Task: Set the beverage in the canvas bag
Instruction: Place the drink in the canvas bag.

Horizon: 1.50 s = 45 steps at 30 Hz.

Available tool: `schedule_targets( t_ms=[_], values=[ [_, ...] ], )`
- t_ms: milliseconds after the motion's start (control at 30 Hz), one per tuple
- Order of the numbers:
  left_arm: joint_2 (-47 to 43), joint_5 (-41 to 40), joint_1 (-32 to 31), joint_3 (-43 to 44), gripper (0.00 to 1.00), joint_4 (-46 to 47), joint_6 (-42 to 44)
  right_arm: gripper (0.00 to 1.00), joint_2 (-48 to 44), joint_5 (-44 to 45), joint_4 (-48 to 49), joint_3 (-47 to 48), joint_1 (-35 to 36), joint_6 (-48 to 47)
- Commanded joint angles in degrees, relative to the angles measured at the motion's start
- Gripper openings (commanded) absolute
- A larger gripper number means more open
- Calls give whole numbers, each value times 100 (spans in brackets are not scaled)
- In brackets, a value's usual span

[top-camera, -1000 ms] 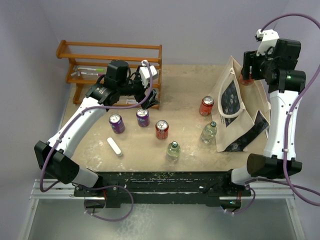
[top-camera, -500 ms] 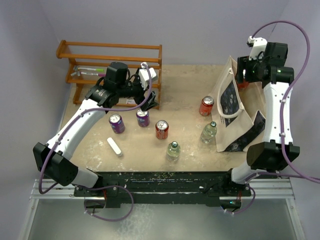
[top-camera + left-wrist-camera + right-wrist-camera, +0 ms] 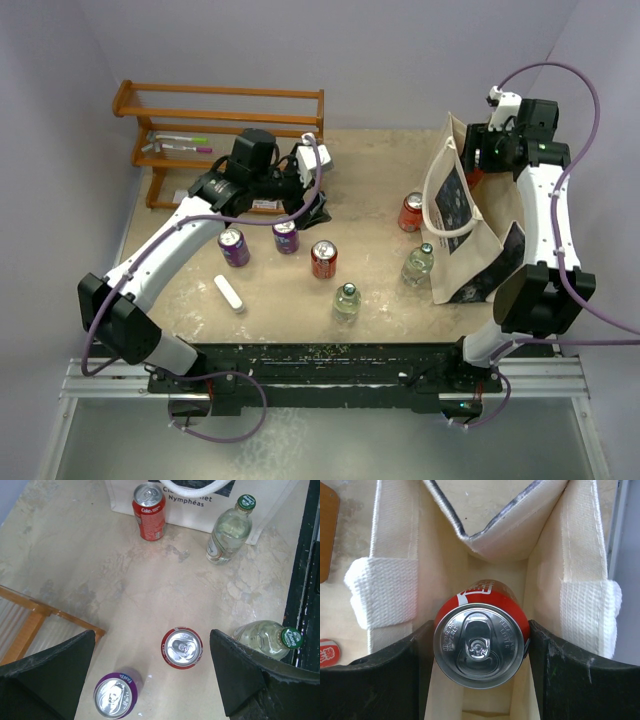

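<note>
The bag's end (image 3: 507, 537) folds inward beside the red can, so my left gripper should steady the printed side (image 3: 453, 207) before my right gripper lowers the can.
The cream canvas bag (image 3: 470, 235) stands at the right of the table, its printed side facing left. My right gripper (image 3: 482, 158) is at the bag's open mouth and is shut on a red cola can (image 3: 480, 640), held upright between the bag's walls (image 3: 395, 595). My left gripper (image 3: 312, 205) is open and empty, hovering above the cans in the middle. Below it in the left wrist view stand a red can (image 3: 182, 647) and a purple can (image 3: 116, 696), between and under the gripper (image 3: 152, 636).
On the table stand a second purple can (image 3: 233, 246), a red can (image 3: 413, 212) by the bag, two green-capped bottles (image 3: 418, 265) (image 3: 347, 300) and a white stick-shaped object (image 3: 229, 293). A wooden rack (image 3: 220, 110) stands at the back left.
My right gripper has moved left and down with the red can, from above the bag to its open mouth. My left gripper has shifted right, over the cans.
</note>
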Motion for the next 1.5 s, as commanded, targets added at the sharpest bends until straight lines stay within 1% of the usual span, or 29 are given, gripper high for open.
schedule_targets(
  t_ms=[0,67,133,267,400,600,733,767,867,967,1100,1200,1367,1467],
  values=[
    [157,220,-144,291,99,218,-25,0,0,-138,901,70,10,231],
    [241,225,-222,296,99,250,-27,0,1,-28,1061,7,9,282],
    [346,224,-312,370,99,266,-38,0,-32,318,1229,-100,9,296],
    [666,199,-603,759,99,260,-234,0,-78,367,1426,-258,9,394],
    [1104,192,-1011,1267,99,411,-610,0,-192,278,1481,-468,10,553],
    [2096,358,-1795,2342,99,388,-1099,0,-418,-101,1491,-698,9,860],
    [2779,680,-2290,3094,99,434,-1277,0,-592,-109,1499,-803,11,953],
    [3091,782,-2441,3466,99,557,-1240,0,-648,-27,1471,-815,9,976],
    [3532,840,-2566,3861,99,785,-1153,0,-695,8,1455,-811,9,967],
    [3937,951,-2591,4134,99,1183,-1352,0,-755,51,1463,-874,9,960],
    [4364,695,-2592,4587,99,1428,-1542,0,-832,219,1477,-992,11,943],
    [4578,661,-2597,4797,99,1550,-1627,0,-915,297,1500,-1060,10,901],
    [4942,663,-2622,5040,84,1816,-1896,0,-1015,385,1577,-1176,10,849],
    [5119,803,-2653,5161,64,1957,-2024,0,-1012,306,1604,-1187,9,870]
  ],
)
